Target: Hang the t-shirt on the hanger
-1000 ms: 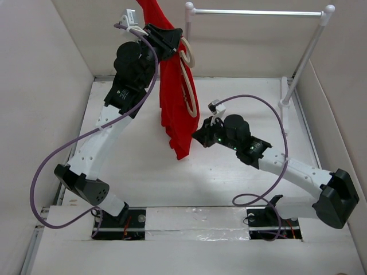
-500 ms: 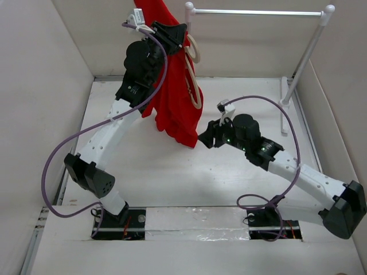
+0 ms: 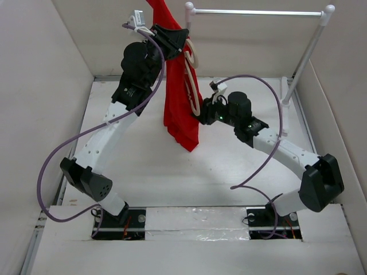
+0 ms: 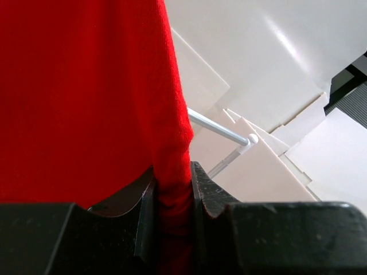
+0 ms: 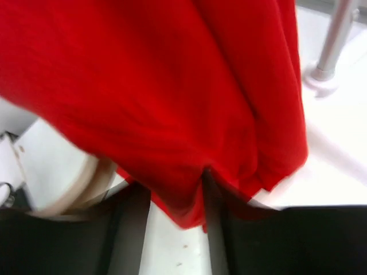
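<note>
My left gripper is holding the red t-shirt up high in a narrow bunch with the hanger (image 3: 191,86) outside it, so first I should lower both beside my right gripper.
The red t-shirt (image 3: 178,109) hangs in a long narrow bunch from my raised left gripper (image 3: 175,35). In the left wrist view that gripper (image 4: 174,192) is shut on a fold of the red cloth (image 4: 86,86). The pale beige hanger (image 3: 191,86) hangs along the shirt's right side from the same place; its grip is hidden. My right gripper (image 3: 200,114) is at the shirt's right edge beside the hanger's lower end. In the right wrist view its jaws (image 5: 172,217) are open with the red cloth (image 5: 172,86) hanging between them and the hanger (image 5: 74,183) at the left.
A white-posted rack with a metal bar (image 3: 258,12) stands at the back right; its post foot (image 3: 285,103) is on the table. It also shows in the left wrist view (image 4: 221,129) and the right wrist view (image 5: 335,34). White walls enclose the table.
My right gripper has moved up and back to the shirt's edge. The shirt, which had swung left and spread, hangs straight and narrow again. The left arm has shifted slightly.
</note>
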